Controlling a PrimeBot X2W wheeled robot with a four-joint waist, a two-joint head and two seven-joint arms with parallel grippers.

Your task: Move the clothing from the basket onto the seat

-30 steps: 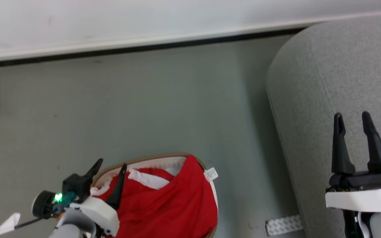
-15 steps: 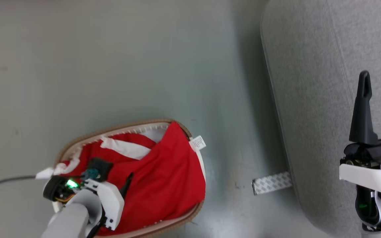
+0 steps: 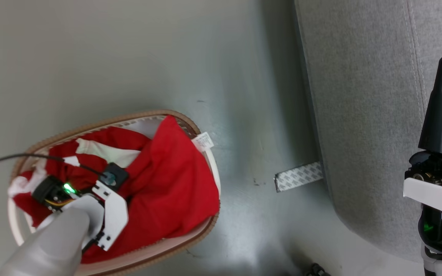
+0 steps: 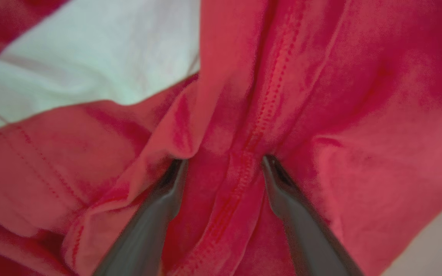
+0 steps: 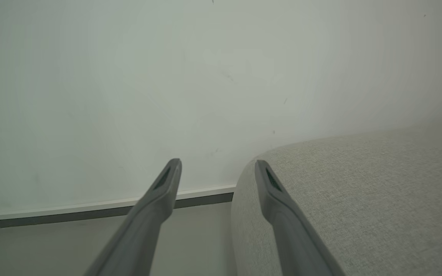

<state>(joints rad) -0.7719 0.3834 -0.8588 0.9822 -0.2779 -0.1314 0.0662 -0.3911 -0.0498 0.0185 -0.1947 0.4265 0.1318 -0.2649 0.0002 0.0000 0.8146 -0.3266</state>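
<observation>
I expect the red clothing (image 3: 178, 179) to come out whole and leave the basket empty when I lift it, because only pale lining (image 3: 148, 126) shows beside it.
The red clothing (image 3: 171, 184) with white trim (image 3: 106, 152) and a white label tag (image 3: 203, 142) fills the white basket, whose tan rim (image 3: 102, 123) shows at the lower left of the head view. My left arm (image 3: 52, 237) reaches down into it, its wrist hiding the fingers. In the left wrist view my left gripper (image 4: 224, 163) stands open, tips pressed into the clothing (image 4: 340, 115), a stitched fold between them. The grey seat (image 3: 363, 96) lies to the right. My right gripper (image 5: 217, 165) is open and empty above the seat's edge (image 5: 359, 191); one of its fingers (image 3: 439, 111) shows.
The basket stands on a grey floor (image 3: 129, 57), with a strip of patterned tape (image 3: 299, 176) by the seat's base. A thin black cable (image 3: 10, 158) runs from my left wrist off to the left. In the right wrist view a pale wall and dark baseboard (image 5: 90, 212) lie beyond the seat.
The camera has tilted down. My left gripper, which pointed up at the basket's left side, has swung over and down into the red clothing. The right gripper stays open.
</observation>
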